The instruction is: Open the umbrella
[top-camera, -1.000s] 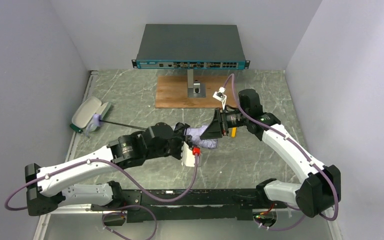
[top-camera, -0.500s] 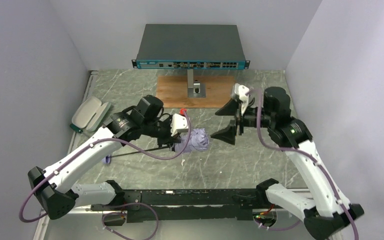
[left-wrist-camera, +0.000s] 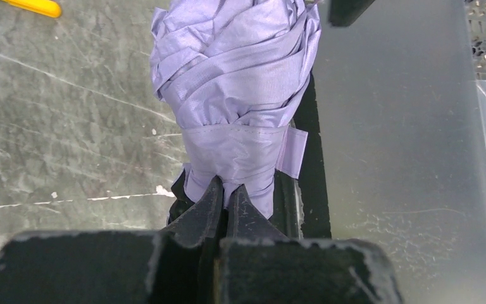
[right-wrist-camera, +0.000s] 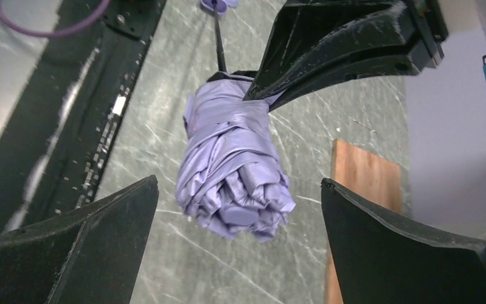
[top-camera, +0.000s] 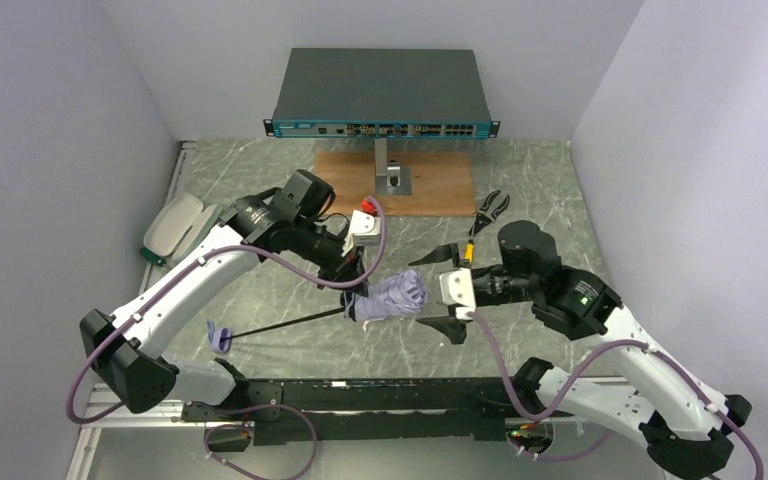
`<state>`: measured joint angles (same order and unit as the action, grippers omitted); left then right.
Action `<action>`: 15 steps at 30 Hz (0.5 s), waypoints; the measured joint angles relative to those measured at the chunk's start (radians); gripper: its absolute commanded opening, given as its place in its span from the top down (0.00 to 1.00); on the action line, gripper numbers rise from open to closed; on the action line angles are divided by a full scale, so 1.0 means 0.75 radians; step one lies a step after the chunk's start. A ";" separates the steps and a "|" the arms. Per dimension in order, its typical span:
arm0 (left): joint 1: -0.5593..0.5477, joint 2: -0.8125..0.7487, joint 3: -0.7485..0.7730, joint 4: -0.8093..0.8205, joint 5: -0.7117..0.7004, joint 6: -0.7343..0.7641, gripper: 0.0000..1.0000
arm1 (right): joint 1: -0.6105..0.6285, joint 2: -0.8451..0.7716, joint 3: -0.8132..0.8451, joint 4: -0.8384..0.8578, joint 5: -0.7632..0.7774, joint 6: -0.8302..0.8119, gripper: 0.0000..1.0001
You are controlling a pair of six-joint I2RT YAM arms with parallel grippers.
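I should hold the umbrella's tip (top-camera: pixel 415 292) with my right gripper before my left gripper peels the band open, because my left gripper is carrying the umbrella by its closed band (left-wrist-camera: pixel 234 152).
The umbrella (top-camera: pixel 397 296) is folded, its lavender fabric bunched and wrapped by a band. A thin dark shaft (top-camera: pixel 280 323) runs left from it to the handle (top-camera: pixel 218 335). My left gripper (top-camera: pixel 358 290) is shut on the fabric at the banded end (left-wrist-camera: pixel 234 152), its jaws pinched together (left-wrist-camera: pixel 228 190). My right gripper (top-camera: pixel 416 292) is wide open. Its two fingers (right-wrist-camera: pixel 120 215) stand either side of the umbrella's rounded tip (right-wrist-camera: pixel 237 190), apart from it. In the right wrist view the left gripper's fingers (right-wrist-camera: pixel 304 69) reach down onto the band.
A network switch (top-camera: pixel 380 95) stands at the back, with a wooden board (top-camera: pixel 345 185) and a small metal stand (top-camera: pixel 388 175) before it. A pale grey-green case (top-camera: pixel 175 225) lies far left. Yellow-handled pliers (top-camera: pixel 482 215) lie right of the board. A black rail (top-camera: pixel 360 395) runs along the near edge.
My right gripper let go of the umbrella, opened wide and came round to face its tip. My left arm swung the bundle nearer, and the handle moved from the case to the front left.
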<state>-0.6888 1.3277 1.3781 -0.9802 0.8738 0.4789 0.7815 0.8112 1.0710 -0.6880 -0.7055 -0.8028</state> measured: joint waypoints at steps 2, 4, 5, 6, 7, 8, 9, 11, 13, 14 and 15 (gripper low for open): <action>0.001 0.024 0.020 -0.030 0.019 0.015 1.00 | 0.042 0.016 -0.018 0.014 0.060 -0.069 0.00; 0.001 0.051 0.042 -0.054 0.037 0.030 1.00 | 0.078 0.034 -0.045 0.048 0.112 -0.124 0.00; 0.001 0.060 0.049 -0.060 0.041 0.034 1.00 | 0.087 0.040 -0.052 0.055 0.129 -0.144 0.00; 0.001 0.068 0.055 -0.065 0.044 0.035 1.00 | 0.099 0.050 -0.062 0.062 0.141 -0.176 0.00; 0.002 0.075 0.062 -0.072 0.051 0.041 1.00 | 0.106 0.058 -0.069 0.065 0.150 -0.201 0.00; 0.002 0.080 0.066 -0.077 0.058 0.044 1.00 | 0.112 0.064 -0.073 0.065 0.156 -0.221 0.00; 0.003 0.085 0.069 -0.081 0.065 0.045 1.00 | 0.119 0.070 -0.081 0.067 0.163 -0.247 0.00; 0.003 0.095 0.079 -0.094 0.074 0.049 1.00 | 0.132 0.081 -0.097 0.065 0.171 -0.292 0.05; 0.003 0.109 0.096 -0.112 0.091 0.060 1.00 | 0.142 0.093 -0.116 0.066 0.175 -0.330 0.24; 0.003 0.117 0.106 -0.120 0.097 0.068 1.00 | 0.146 0.096 -0.126 0.067 0.177 -0.345 0.36; 0.003 0.128 0.121 -0.132 0.105 0.075 1.00 | 0.150 0.101 -0.139 0.068 0.184 -0.357 0.51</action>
<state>-0.6865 1.4239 1.4689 -1.0790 0.9524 0.5354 0.8940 0.8871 0.9665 -0.6373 -0.5678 -1.0706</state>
